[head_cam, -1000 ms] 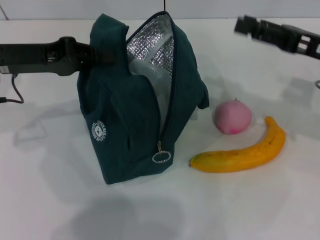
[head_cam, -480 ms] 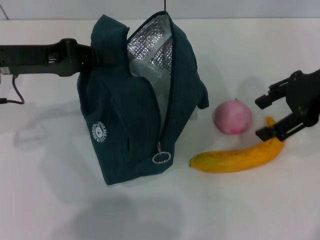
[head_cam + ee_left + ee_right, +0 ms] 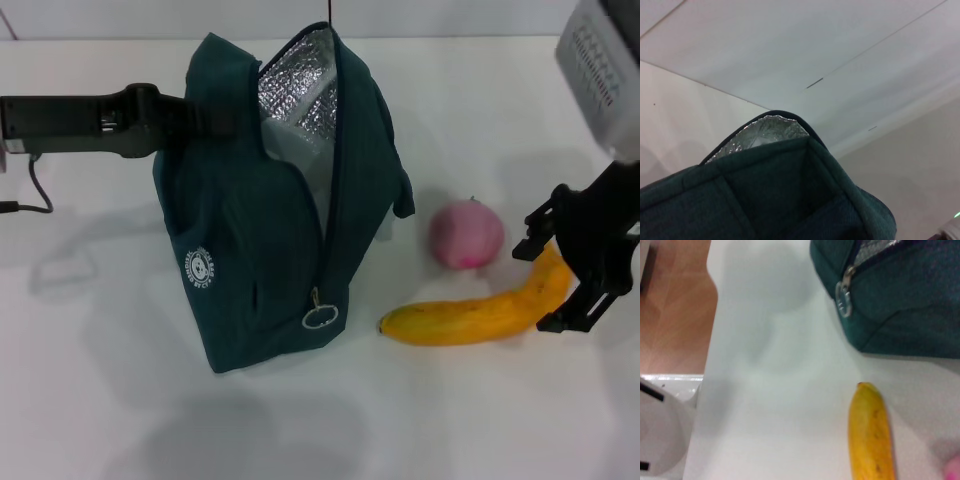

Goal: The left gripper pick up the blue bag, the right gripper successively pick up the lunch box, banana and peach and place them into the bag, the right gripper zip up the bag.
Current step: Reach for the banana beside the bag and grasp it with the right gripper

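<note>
The robot's right fingers straddle the banana's end (image 3: 552, 280) away from the bag, clear of the peach, so the right gripper should keep going down until they can close around the banana (image 3: 525, 307).
The blue bag (image 3: 260, 240) stands upright on the white table, its top open and the silver lining (image 3: 300, 95) showing. Its zipper ring pull (image 3: 320, 317) hangs low on the front. My left gripper (image 3: 195, 117) reaches in from the left and is shut on the bag's upper left handle; the left wrist view shows the bag's top (image 3: 780, 195). The banana (image 3: 480, 310) lies right of the bag, with the pink peach (image 3: 466, 233) just behind it. My right gripper (image 3: 553, 275) is open, its fingers straddling the banana's right end. The lunch box is in the bag, partly in view.
The right wrist view shows the banana's tip (image 3: 870, 435), the bag's lower corner (image 3: 905, 295) with the ring pull (image 3: 842, 297), the table's edge and wooden floor (image 3: 670, 300) beyond it. A cable (image 3: 30, 190) trails at the far left.
My right gripper has come down from the back right to the banana's right end and now straddles it. The bag, the left arm, the peach and the banana have stayed put.
</note>
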`<state>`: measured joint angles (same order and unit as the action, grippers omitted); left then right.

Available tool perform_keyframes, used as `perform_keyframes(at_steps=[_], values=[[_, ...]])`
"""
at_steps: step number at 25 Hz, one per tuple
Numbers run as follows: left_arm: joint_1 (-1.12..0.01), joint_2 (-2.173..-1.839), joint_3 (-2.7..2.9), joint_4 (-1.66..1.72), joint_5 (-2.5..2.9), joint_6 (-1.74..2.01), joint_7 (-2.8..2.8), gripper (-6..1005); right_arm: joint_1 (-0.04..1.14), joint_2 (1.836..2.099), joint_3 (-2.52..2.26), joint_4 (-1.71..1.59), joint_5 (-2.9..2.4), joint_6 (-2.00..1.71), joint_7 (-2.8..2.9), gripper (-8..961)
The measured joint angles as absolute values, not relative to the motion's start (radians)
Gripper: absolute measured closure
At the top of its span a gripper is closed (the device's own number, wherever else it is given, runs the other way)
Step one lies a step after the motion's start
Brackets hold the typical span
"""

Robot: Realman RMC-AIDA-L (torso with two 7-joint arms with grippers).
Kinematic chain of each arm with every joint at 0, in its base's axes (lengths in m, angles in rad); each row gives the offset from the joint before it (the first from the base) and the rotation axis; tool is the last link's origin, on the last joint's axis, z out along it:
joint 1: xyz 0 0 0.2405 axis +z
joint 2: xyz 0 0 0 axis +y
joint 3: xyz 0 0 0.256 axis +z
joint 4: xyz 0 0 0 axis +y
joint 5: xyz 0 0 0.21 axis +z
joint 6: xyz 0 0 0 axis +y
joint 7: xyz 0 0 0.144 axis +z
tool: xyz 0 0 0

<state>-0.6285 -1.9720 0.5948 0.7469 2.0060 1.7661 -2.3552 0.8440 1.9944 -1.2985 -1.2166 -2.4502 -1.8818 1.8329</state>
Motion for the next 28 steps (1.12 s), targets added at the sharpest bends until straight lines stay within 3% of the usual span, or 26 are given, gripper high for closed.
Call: perform_keyframes(at_steps=[4, 28], values=[[-0.627, -1.973, 0.594, 0.747, 2.006, 1.765, -2.354, 930, 0.816, 2.016, -1.361, -1.231, -2.482, -1.836, 1.809, 131], [-0.633, -1.978, 0.595, 0.747, 2.006, 1.767, -2.353, 926, 0.758, 2.023, -1.537, -1.166, -2.484, -1.606, 1.777, 193]])
